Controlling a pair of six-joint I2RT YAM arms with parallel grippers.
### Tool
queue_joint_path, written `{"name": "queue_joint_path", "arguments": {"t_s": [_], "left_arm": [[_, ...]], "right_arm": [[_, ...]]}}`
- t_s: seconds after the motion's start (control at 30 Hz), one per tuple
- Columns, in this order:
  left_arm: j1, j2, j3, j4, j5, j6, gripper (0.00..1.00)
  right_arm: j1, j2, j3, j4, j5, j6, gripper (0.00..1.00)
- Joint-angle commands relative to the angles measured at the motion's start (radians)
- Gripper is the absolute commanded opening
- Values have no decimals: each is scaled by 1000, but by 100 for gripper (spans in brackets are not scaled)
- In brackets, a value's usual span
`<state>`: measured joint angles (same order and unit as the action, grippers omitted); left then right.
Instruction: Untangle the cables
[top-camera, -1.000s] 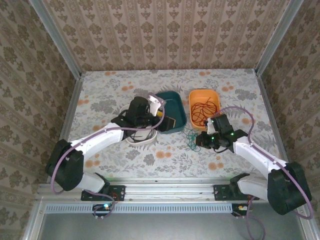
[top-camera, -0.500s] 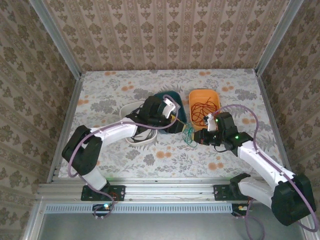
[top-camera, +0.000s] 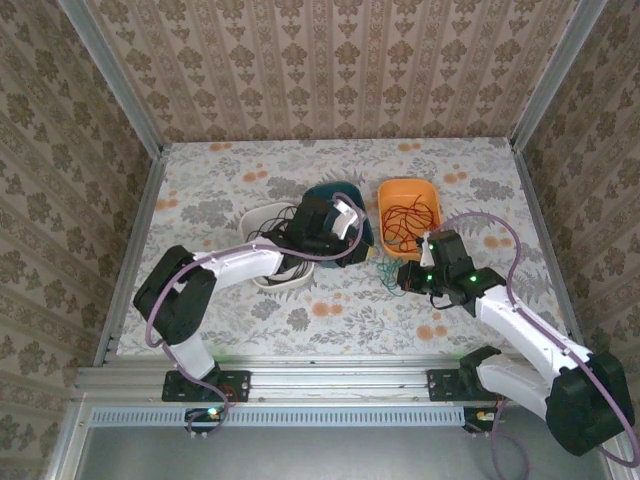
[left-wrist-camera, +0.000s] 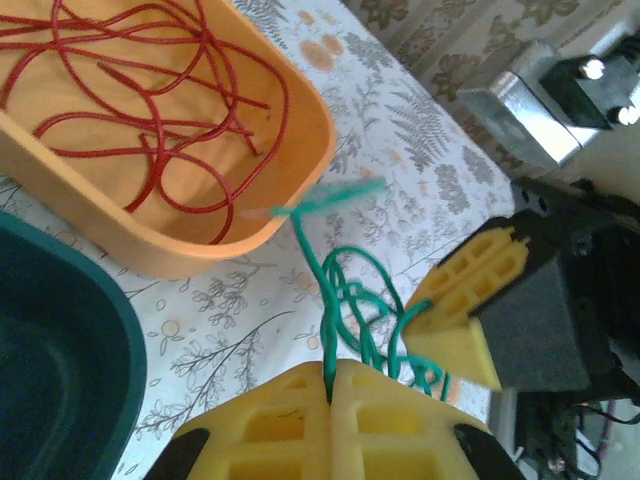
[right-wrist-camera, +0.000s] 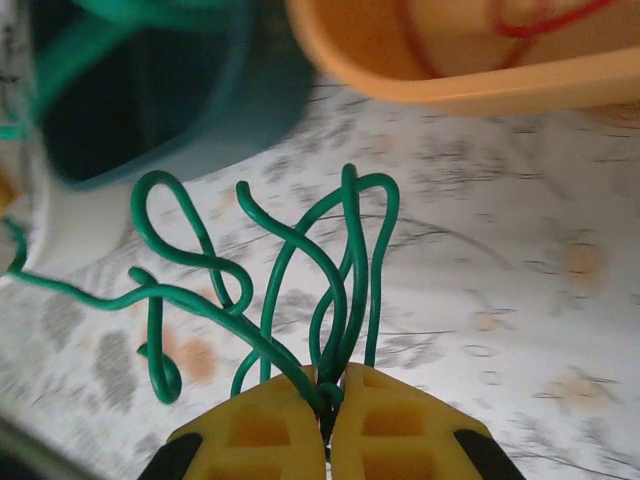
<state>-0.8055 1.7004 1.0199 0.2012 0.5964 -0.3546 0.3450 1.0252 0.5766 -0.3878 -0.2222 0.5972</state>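
The robot's right gripper is pinching several crossing parts of the green cable together, so it should set them down on the flowered table and open before it works the cable's loops apart.
A green cable hangs in loose tangled loops above the flowered table between the two arms. My right gripper is shut on a bunch of its strands from the near side. My left gripper is shut on a single green strand that rises from its jaws. The right gripper's yellow fingers show close by in the left wrist view. A red cable is coiled in the orange tray. In the top view the two grippers stand close together over the green loops.
The orange tray sits just behind the green cable. A teal tray lies left of it, partly under my left arm. A white bowl stands further left. The floral table extends to walls on three sides.
My left arm has swung right from over the white bowl and teal tray to the green cable, and its jaws have gone from open to shut on a strand. The right gripper barely moved.
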Motion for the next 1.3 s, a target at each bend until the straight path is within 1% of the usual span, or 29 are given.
{"name": "queue_joint_path", "arguments": {"t_s": [0.0,0.1,0.27,0.33,0.47,0.57,0.6,0.63,0.67,0.7,0.77,0.83,0.97,1.07,1.17,1.2,1.23,1.27], "left_arm": [[23,-80,-58,-21,-174,19,0],[27,-118,-85,-25,-237,17,0],[28,-154,-108,-30,-274,14,0],[28,-163,-118,-12,-270,5,0],[14,-156,-106,-22,-260,29,0],[-1,-143,-97,-10,-227,51,1],[-1,-134,-95,-1,-210,47,9],[-1,-122,-91,14,-191,38,20],[-1,-109,-87,33,-172,31,32],[-1,-98,-83,50,-156,21,40],[-1,-67,-71,90,-118,-1,49],[-3,-39,-53,116,-81,-18,58],[-10,13,5,119,-23,-20,67],[-14,46,36,124,13,-23,71],[-13,63,53,150,40,-35,72],[-14,68,57,152,75,-39,72],[-13,74,64,153,84,-40,70],[-14,80,69,151,92,-41,67]], "right_arm": [[-10,61,-6,-197,256,80,7],[-12,126,13,-257,323,117,5],[-17,216,36,-273,327,127,5],[-16,233,40,-261,307,114,5],[-17,215,33,-229,271,93,5],[-16,148,10,-191,245,78,5],[-15,122,-2,-169,227,69,5],[-15,86,-19,-154,200,55,5],[-13,48,-35,-101,171,43,5],[-11,15,-45,-83,153,34,5],[-10,-61,-68,-43,88,9,6],[-8,-122,-82,-23,59,-3,6],[-6,-187,-93,-9,13,-21,6],[-4,-203,-95,8,-29,-33,6],[-2,-197,-85,22,-59,-40,6],[-2,-196,-81,30,-71,-43,6],[0,-194,-79,39,-85,-46,6],[2,-192,-75,47,-94,-48,7]]}}
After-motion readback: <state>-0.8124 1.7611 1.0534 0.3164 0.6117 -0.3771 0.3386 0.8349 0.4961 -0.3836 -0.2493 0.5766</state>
